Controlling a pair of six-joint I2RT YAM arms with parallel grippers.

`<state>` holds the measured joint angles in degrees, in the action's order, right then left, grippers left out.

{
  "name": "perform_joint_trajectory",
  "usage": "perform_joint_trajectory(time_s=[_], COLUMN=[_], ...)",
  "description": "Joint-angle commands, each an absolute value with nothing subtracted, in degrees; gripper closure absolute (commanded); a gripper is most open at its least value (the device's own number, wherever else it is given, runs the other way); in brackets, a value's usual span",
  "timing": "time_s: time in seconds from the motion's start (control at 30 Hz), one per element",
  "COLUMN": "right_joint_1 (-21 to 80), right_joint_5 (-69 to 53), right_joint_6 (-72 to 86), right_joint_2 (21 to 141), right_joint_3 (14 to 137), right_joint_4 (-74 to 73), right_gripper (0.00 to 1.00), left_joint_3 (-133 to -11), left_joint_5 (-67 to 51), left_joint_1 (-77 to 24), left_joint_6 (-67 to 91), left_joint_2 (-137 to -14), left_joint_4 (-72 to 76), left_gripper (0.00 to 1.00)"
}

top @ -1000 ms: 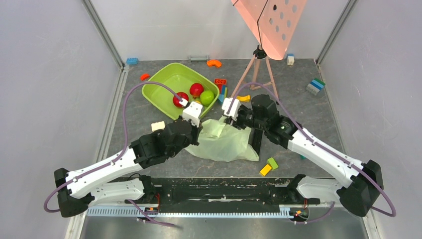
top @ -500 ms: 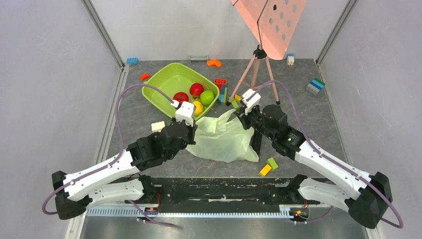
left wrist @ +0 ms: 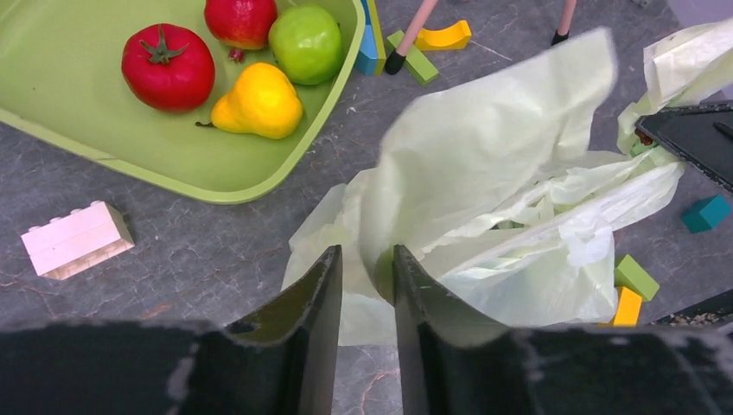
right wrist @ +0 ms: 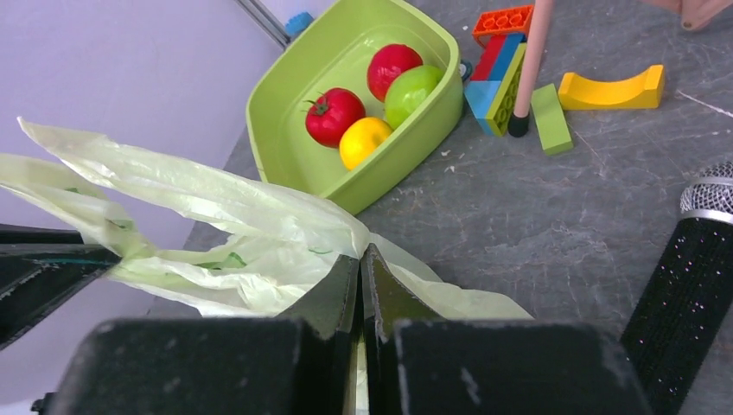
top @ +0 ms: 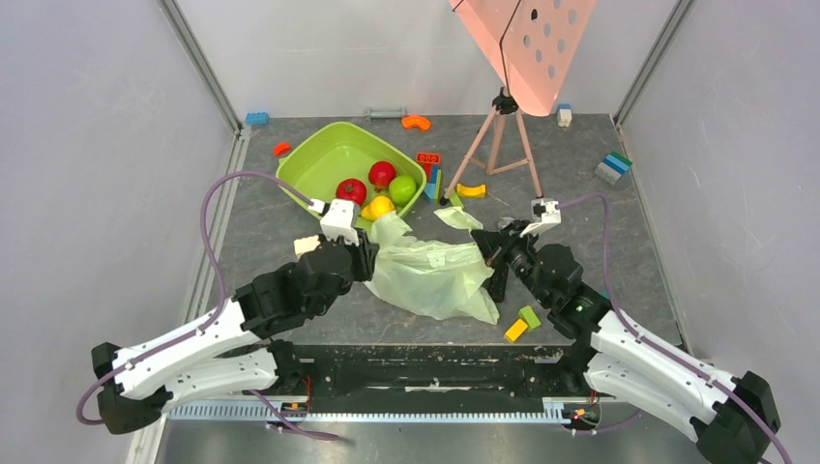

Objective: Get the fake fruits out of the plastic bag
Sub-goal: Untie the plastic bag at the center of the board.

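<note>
The bag's raised fold (left wrist: 382,251) is touching just one finger of my left gripper. I should open the gripper wider, go over the fold (left wrist: 484,138) and pinch it before I lift the bag.
The pale-green plastic bag (top: 430,275) lies crumpled on the grey table between the two arms. My right gripper (top: 486,255) is shut on the bag's right edge, and the film (right wrist: 225,207) is pinched between its closed jaws (right wrist: 360,251). At the bag's left end, my left gripper (top: 366,255) has its jaws slightly apart (left wrist: 367,252). A fold of the bag (left wrist: 493,147) rests against its right finger. One fake fruit, round and green (top: 402,188) (left wrist: 305,43) (right wrist: 413,91), sits in the tub. I cannot see what is inside the bag.
The lime-green tub (top: 324,159) behind the bag also holds a red tomato (top: 351,190), a red pomegranate (top: 382,173) and a yellow pear (top: 379,206). A tripod (top: 498,135) stands at the back. A pink brick (top: 307,245) and yellow-green blocks (top: 522,324) lie near the bag.
My right gripper closed on the bag and pulled its edge right and toward the near side. My left gripper drew left, and its jaws have come apart.
</note>
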<state>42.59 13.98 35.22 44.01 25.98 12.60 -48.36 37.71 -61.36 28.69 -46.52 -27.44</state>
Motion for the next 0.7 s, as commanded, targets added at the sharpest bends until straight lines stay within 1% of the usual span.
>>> perform_joint_trajectory(time_s=[0.0,0.07,0.13,0.17,0.3,0.4,0.47,0.6,0.67], right_joint_1=[42.5,42.4,42.4,42.4,42.4,42.4,42.4,42.5,42.5], right_joint_5=[11.9,8.7,5.9,4.5,1.1,0.1,-1.7,-3.4,-3.5], right_joint_6=[35.4,32.4,30.6,29.8,29.0,28.8,28.5,28.3,28.2], right_joint_2=[42.8,43.5,44.5,45.1,46.0,46.1,46.2,46.1,45.6], right_joint_3=[26.4,27.8,29.0,29.6,30.4,30.7,31.0,31.9,32.0], right_joint_4=[19.1,18.6,17.7,17.6,17.5,17.9,17.9,17.3,16.9], right_gripper=[1.00,1.00,1.00,1.00,1.00,1.00,1.00,1.00,1.00], left_joint_3=[-48.7,-49.5,-50.4,-50.8,-53.2,-55.0,-55.9,-58.1,-58.5], left_joint_5=[36.4,33.4,31.5,30.7,28.3,27.2,26.5,28.0,29.0], left_joint_1=[-60.9,-60.9,-60.9,-60.9,-60.9,-60.9,-60.9,-61.0,-60.9], left_joint_6=[26.3,23.8,22.0,20.9,17.1,14.1,12.5,11.2,11.1], left_joint_2=[-45.7,-45.7,-46.1,-46.5,-48.4,-50.5,-52.1,-55.9,-57.1], left_joint_4=[-25.0,-23.6,-22.6,-22.1,-21.0,-20.4,-19.6,-19.6,-19.9], left_gripper=[0.54,0.36,0.23,0.18,0.07,0.02,0.00,0.01,0.06])
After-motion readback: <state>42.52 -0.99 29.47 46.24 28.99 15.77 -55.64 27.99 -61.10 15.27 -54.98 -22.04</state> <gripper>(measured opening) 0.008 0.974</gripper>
